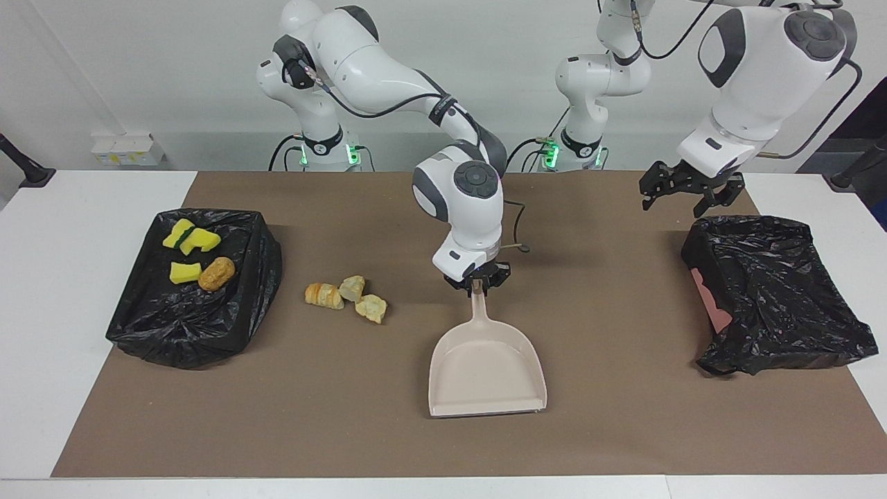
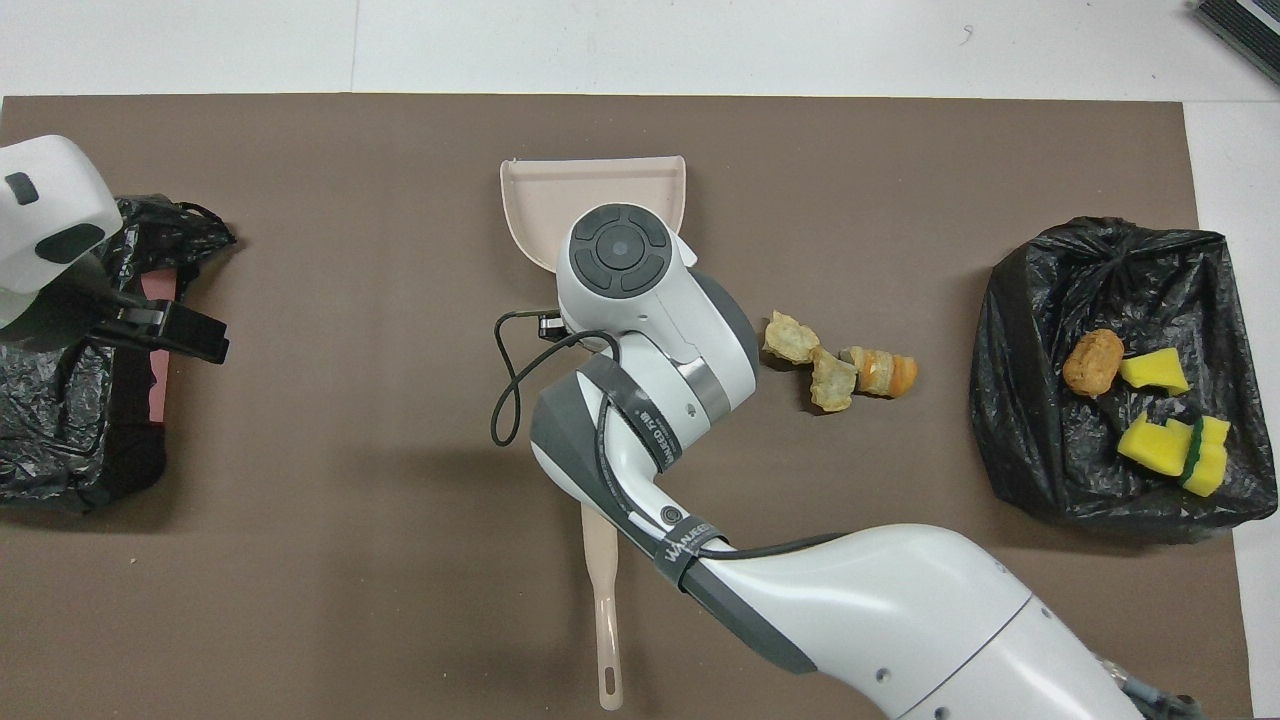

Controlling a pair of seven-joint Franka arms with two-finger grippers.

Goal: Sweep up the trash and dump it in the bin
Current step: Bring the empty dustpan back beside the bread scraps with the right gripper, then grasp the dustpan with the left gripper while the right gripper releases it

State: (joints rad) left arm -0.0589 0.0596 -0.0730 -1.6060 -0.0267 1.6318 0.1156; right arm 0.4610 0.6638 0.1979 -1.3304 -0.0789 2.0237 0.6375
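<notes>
The beige dustpan (image 2: pixel 576 198) will hold the swept bread pieces inside when I carry it to the bin, because a raised rim (image 2: pixel 511 218) curves around behind the dustpan's opening.
My right gripper (image 1: pixel 477 283) is shut on the handle of the beige dustpan (image 1: pixel 485 374), whose open mouth points away from the robots. The pan sits low over the middle of the mat; in the overhead view the right arm's wrist hides the gripper and only the pan's mouth (image 2: pixel 535 195) shows. Three pale bread pieces of trash (image 1: pixel 346 294) (image 2: pixel 835 365) lie on the mat beside the pan, toward the right arm's end. Yellow sponge chunks and a brown roll (image 1: pixel 197 260) (image 2: pixel 1140 395) lie in a black-bagged bin (image 1: pixel 187 326). My left gripper (image 1: pixel 689 194) hangs open in the air.
A second black-bagged bin (image 1: pixel 769 291) (image 2: pixel 60 420) with a pink patch showing stands at the left arm's end, just under the left gripper (image 2: pixel 170 330). The beige brush (image 2: pixel 603 600) lies on the brown mat nearer the robots, partly under the right arm.
</notes>
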